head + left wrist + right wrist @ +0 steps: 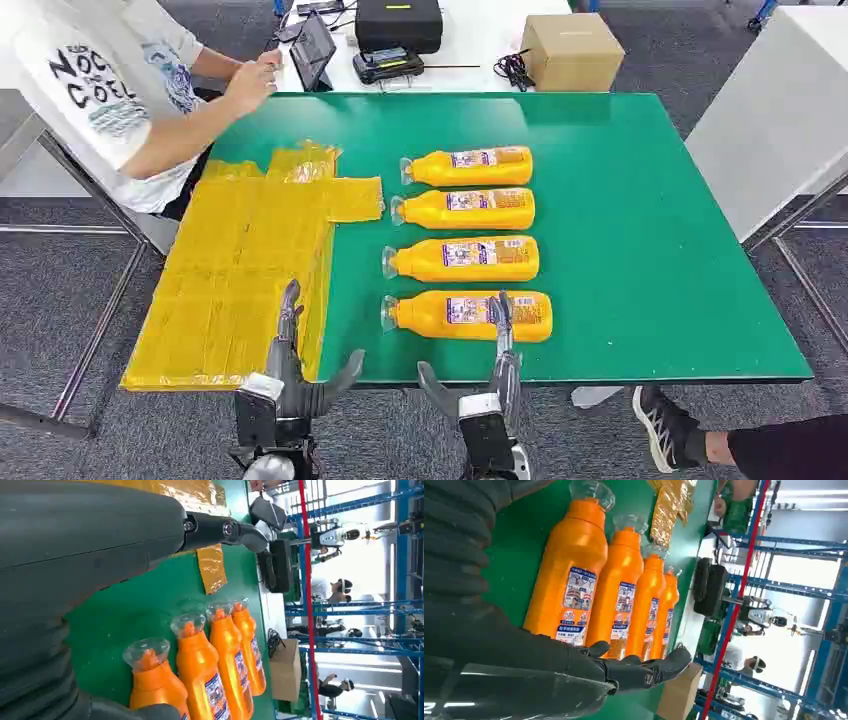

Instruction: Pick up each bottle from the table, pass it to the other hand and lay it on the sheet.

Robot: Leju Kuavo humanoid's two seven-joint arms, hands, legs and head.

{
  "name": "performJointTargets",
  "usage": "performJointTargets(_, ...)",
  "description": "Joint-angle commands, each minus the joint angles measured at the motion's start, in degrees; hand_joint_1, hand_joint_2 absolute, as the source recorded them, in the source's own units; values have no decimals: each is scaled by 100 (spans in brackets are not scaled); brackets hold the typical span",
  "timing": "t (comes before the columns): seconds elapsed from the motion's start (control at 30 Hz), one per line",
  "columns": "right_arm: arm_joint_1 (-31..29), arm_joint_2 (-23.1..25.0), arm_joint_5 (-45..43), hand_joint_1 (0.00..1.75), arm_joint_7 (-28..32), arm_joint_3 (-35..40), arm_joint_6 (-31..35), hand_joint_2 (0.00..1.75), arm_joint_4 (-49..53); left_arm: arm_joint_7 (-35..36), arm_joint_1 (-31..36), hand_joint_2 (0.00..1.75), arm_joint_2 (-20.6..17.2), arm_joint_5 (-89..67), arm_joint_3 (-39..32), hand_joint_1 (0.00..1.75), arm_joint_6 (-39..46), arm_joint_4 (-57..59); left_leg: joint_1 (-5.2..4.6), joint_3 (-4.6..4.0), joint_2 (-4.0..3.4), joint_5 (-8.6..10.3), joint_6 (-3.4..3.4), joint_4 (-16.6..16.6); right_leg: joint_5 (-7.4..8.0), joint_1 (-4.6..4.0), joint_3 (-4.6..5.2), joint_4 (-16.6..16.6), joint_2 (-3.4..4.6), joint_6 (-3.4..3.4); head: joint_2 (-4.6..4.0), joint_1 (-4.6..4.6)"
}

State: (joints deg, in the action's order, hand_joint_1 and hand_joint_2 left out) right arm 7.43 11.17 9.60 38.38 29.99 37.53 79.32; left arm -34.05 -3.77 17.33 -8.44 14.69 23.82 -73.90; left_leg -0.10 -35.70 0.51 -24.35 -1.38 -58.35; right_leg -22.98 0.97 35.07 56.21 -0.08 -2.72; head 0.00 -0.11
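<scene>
A narrow gap (465, 286) separates the nearest bottle from its neighbour, so I expect the neighbour's base end (526, 257) will move away when I push my fingers in.
Several orange bottles with clear caps lie side by side on the green table (650, 200), caps pointing toward the yellow sheet (240, 270). The nearest bottle (470, 315) (569, 575) (157, 687) lies close to the front edge. My right hand (495, 375) (574, 670) is open, its fingers stretched out over that bottle's labelled end, holding nothing. My left hand (290, 375) (100, 545) is open at the sheet's near right corner, fingers over the sheet, thumb spread toward the bottles.
A person in a white printed shirt (110, 90) sits at the far left with a hand near a tablet (313, 50). A cardboard box (572, 50) and black devices (398, 25) stand beyond the table's far edge. A shoe (665, 425) shows at the lower right.
</scene>
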Motion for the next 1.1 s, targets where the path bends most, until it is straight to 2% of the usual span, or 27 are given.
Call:
performJointTargets(0.03, -28, -61, -26, 0, -16, -144, 19, 175, -161, 25, 21, 175, -10, -3, -68, 0, -7, 29, 8, 41, -5, -16, 9, 6, -13, -9, -42, -10, 2, 13, 0, 2)
performJointTargets(0.2, -36, -54, -20, 0, -9, -150, 15, 175, -174, 32, 31, 175, -12, -6, -82, 0, -2, 62, 3, 16, -2, -5, 5, 4, -5, -3, -16, -5, 0, 7, 0, 0)
performJointTargets(0.27, -49, -64, 42, 0, 2, -162, 55, 175, -190, 66, 51, 175, -26, -37, -57, 0, -25, 108, 7, 44, -6, -16, 10, 8, -14, -9, -45, -12, 2, 14, 0, 2)
performJointTargets(0.53, 31, -90, 272, 0, -95, -388, 142, 175, 9, 105, 72, 175, 0, -44, -56, 0, -44, 219, 6, 33, 0, -12, 7, 6, -12, -7, -35, -8, -4, 11, 0, 2)
performJointTargets(0.6, -33, -133, 699, 0, -376, -380, 210, 175, -142, 113, 79, 175, -8, -37, -39, 0, -79, 246, 5, 35, -2, -12, 8, 7, -11, -6, -36, -10, -2, 11, 0, 0)
performJointTargets(0.67, -122, -218, 1385, 0, -1012, -327, 103, 175, -368, 119, 69, 175, -10, -17, -67, 0, -108, 260, 7, 38, -4, -12, 8, 9, -10, -8, -39, -13, 1, 11, 0, 0)
performJointTargets(0.83, -227, -241, 2434, 0, -1543, -300, -21, 175, -328, 112, 119, 175, 2, 3, -139, 0, -304, 295, 5, 33, -7, -10, 7, 8, -7, -6, -33, -10, 4, 10, 0, 2)
performJointTargets(1.1, -241, -241, 2453, 0, -1590, -306, -54, 175, -293, 112, 128, 175, 9, 3, -143, 0, -305, 306, 6, 34, -7, -12, 7, 7, -9, -7, -35, -10, 4, 10, 0, 2)
